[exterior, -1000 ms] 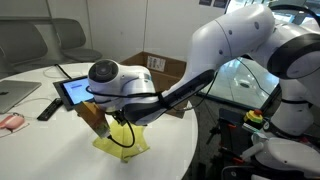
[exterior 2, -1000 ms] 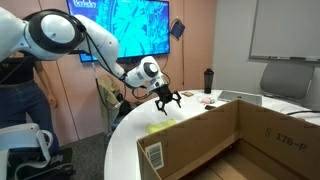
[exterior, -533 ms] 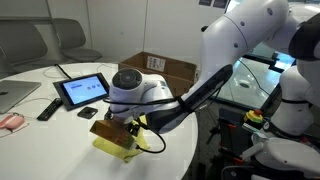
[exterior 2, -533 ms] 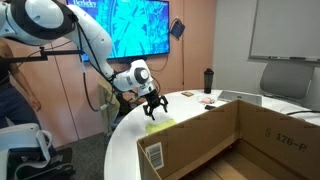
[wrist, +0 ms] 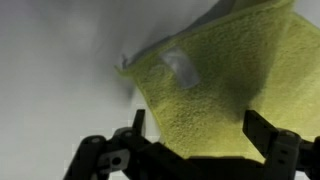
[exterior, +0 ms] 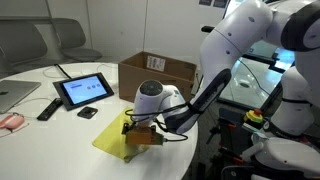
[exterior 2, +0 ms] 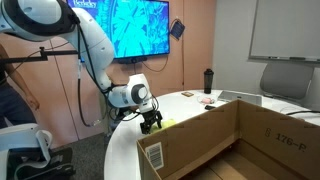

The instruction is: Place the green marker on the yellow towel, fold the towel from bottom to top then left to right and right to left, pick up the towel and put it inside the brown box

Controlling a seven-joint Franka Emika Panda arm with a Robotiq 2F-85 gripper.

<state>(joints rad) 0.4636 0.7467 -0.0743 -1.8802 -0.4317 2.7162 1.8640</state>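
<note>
My open gripper is crooked above the yellow towel's slanting edge (wrist: 149,105). Next, I move back, turn, and grab the towel's corner (wrist: 130,73) by the white tag before I fold.
The yellow towel (exterior: 108,141) lies on the white round table near its front edge, and shows as a thin strip (exterior 2: 166,124) in an exterior view. In the wrist view the towel (wrist: 230,80) fills the right half, with a small white tag (wrist: 180,68) near its corner. My gripper (exterior: 140,136) (exterior 2: 150,123) hangs low, right over the towel. It is open (wrist: 198,135), both dark fingers (wrist: 264,130) straddle the cloth, and nothing is held. The brown box (exterior: 156,72) (exterior 2: 225,140) stands open on the table. The green marker is out of view.
A black-framed tablet (exterior: 83,90) stands propped behind the towel, with a small black object (exterior: 88,113) and a remote (exterior: 47,108) beside it. A laptop (exterior: 10,96) lies at the far left. A black bottle (exterior 2: 208,80) stands beyond the box. The table edge (exterior: 185,150) is close.
The arm has swung away from the tablet and sunk lower, bringing the gripper down over the towel. The jaws stayed open.
</note>
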